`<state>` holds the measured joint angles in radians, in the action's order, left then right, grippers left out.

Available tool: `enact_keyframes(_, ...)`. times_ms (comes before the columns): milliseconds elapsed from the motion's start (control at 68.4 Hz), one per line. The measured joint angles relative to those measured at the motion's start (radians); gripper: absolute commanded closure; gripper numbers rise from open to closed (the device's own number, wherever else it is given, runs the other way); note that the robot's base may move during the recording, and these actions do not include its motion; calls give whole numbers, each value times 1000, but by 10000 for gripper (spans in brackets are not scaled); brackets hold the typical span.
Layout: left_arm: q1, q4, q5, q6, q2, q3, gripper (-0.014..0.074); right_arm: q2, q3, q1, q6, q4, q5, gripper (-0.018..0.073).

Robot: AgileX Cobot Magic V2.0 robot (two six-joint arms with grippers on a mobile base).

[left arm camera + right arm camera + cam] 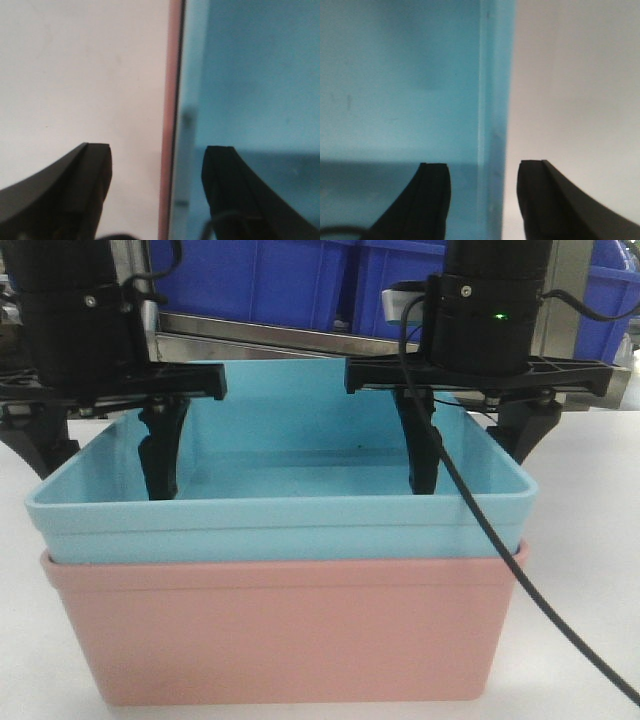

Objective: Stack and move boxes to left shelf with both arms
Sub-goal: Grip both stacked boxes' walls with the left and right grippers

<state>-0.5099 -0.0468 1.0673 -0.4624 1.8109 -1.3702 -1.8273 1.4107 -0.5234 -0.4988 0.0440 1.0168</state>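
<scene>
I expect the salmon pink box to come up nested when I lift, because the pink rim runs between my fingers beside the light blue box.
The light blue box sits nested inside the salmon pink box on the white table, close to the camera. My left gripper is open and straddles the stack's left wall, one finger inside the blue box and one outside. In the left wrist view the pink rim and the blue box run between the jaws of the left gripper. My right gripper is open astride the right wall. The blue box's wall lies between the jaws of the right gripper. The shelf's steel front rail runs behind the boxes.
Dark blue storage bins stand behind the steel rail. A black cable hangs from the right arm across the front right corner of the boxes. White table surface lies on both sides of the stack.
</scene>
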Motion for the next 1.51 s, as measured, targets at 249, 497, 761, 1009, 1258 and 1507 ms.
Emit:
enact_keyframes(249, 0, 2, 54, 0, 72, -124, 283, -14, 2, 0, 5, -3, 0, 154)
enact_keyframes(497, 0, 8, 81, 0, 99, -189, 283, -23, 64, 17, 25, -7, 16, 154)
enact_keyframes(761, 0, 8, 98, 0, 112, -191, 283, -74, 101, 48, 27, -11, 65, 157)
enact_keyframes(1009, 0, 12, 98, 8, 112, -195, 283, -74, 106, 48, 27, -7, 59, 157)
enact_keyframes(1258, 0, 14, 98, 8, 112, -195, 284, -74, 106, 48, 30, -7, 59, 157)
enact_keyframes(1507, 0, 16, 98, 8, 112, -195, 563, -76, 106, 48, 30, -3, 57, 370)
